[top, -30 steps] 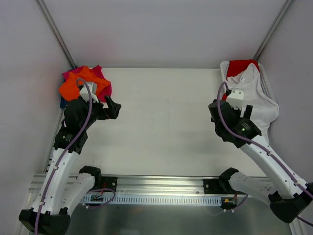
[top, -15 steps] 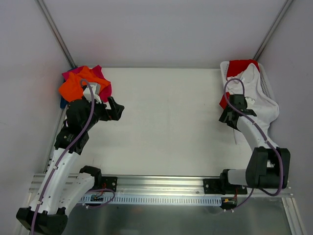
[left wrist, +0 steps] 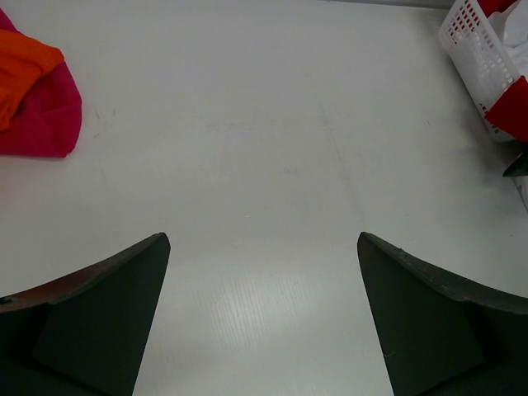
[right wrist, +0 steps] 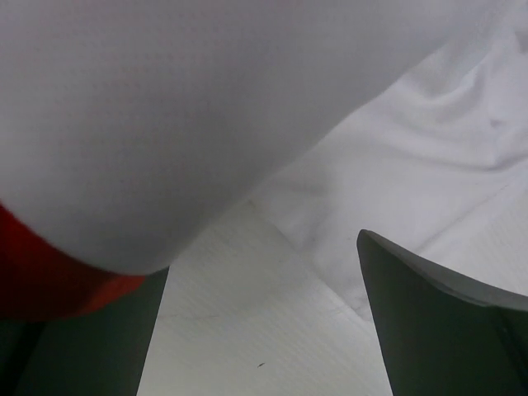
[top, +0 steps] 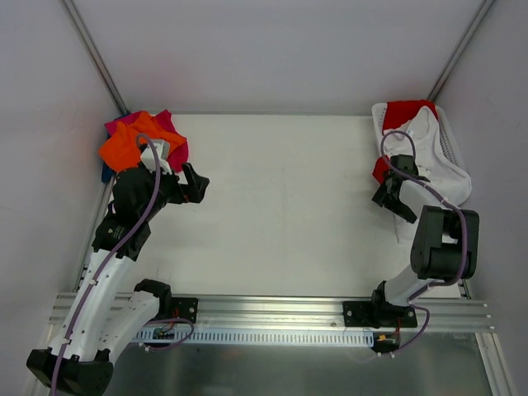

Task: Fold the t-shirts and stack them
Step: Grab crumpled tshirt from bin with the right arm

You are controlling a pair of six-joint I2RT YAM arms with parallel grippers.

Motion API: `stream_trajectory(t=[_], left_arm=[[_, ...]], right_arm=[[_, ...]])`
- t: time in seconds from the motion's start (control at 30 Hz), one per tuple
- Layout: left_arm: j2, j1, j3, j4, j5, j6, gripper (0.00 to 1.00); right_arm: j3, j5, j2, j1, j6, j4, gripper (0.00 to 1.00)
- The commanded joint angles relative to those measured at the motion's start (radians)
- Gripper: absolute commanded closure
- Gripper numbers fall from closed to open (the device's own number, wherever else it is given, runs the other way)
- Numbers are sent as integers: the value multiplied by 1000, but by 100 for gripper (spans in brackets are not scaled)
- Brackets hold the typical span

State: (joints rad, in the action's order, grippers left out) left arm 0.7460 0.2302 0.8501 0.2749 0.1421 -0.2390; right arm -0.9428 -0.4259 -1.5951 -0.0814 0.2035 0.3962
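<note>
Next, my right gripper moves farther onto the white t-shirt (right wrist: 346, 148) and pinches it before pulling, because its open fingers have table between them beside the red t-shirt's edge (top: 380, 169).
The white t-shirt (top: 433, 161) drapes over the basket at the back right and spills onto the table. A red t-shirt (top: 408, 111) lies under it, with a red edge low on the left (right wrist: 41, 285). My right gripper (top: 396, 200) sits low at the white shirt's left hem, open, with bare table between its fingers (right wrist: 260, 330). White cloth (right wrist: 165, 115) hangs over its left finger without being gripped. The orange t-shirt (top: 124, 147) lies on the magenta-pink one (top: 172, 142) at the back left, something blue (top: 106, 173) beneath. My left gripper (top: 195, 183) stands open and empty over bare table (left wrist: 262, 322).
A white plastic mesh basket (top: 451, 142) stands against the right wall under the shirts, and the left wrist view catches its corner (left wrist: 478, 45). Metal frame posts run along both back corners. The arms' base rail lines the near edge.
My right arm has folded back on itself and its gripper has dropped lower beside the white shirt's hem. The left arm has hardly moved.
</note>
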Motion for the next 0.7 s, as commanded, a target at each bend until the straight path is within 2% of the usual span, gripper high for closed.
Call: stream_trajectory(t=[0.0, 0.1, 0.2, 0.3, 0.33, 0.37, 0.4, 0.47, 0.5, 0.67], left_arm=[[-4, 15, 23, -9, -33, 29, 1], [3, 17, 23, -9, -36, 29, 1], [9, 21, 23, -8, -36, 30, 1], [12, 31, 23, -8, -44, 33, 1], [13, 37, 23, -6, -45, 35, 1], [15, 38, 24, -5, -48, 36, 1], [15, 41, 24, -6, -49, 37, 1], [13, 49, 24, -5, -56, 41, 1], [10, 50, 24, -5, -58, 41, 1], [0, 67, 23, 0, -76, 49, 1]], right_arm=[[-39, -33, -9, -53, 13, -14, 0], [-45, -47, -8, -107, 4, -14, 1], [-54, -62, -14, -141, -7, -14, 8], [-51, -99, -22, -153, -19, -14, 33], [-48, -106, -22, -158, -21, -13, 52], [-42, -111, -25, -161, -21, -17, 60], [-37, -111, -26, -162, -21, -19, 75], [-36, -109, -35, -172, -22, -19, 88], [-34, -99, -39, -175, -23, -19, 99], [-14, -30, -31, -178, -23, -42, 99]])
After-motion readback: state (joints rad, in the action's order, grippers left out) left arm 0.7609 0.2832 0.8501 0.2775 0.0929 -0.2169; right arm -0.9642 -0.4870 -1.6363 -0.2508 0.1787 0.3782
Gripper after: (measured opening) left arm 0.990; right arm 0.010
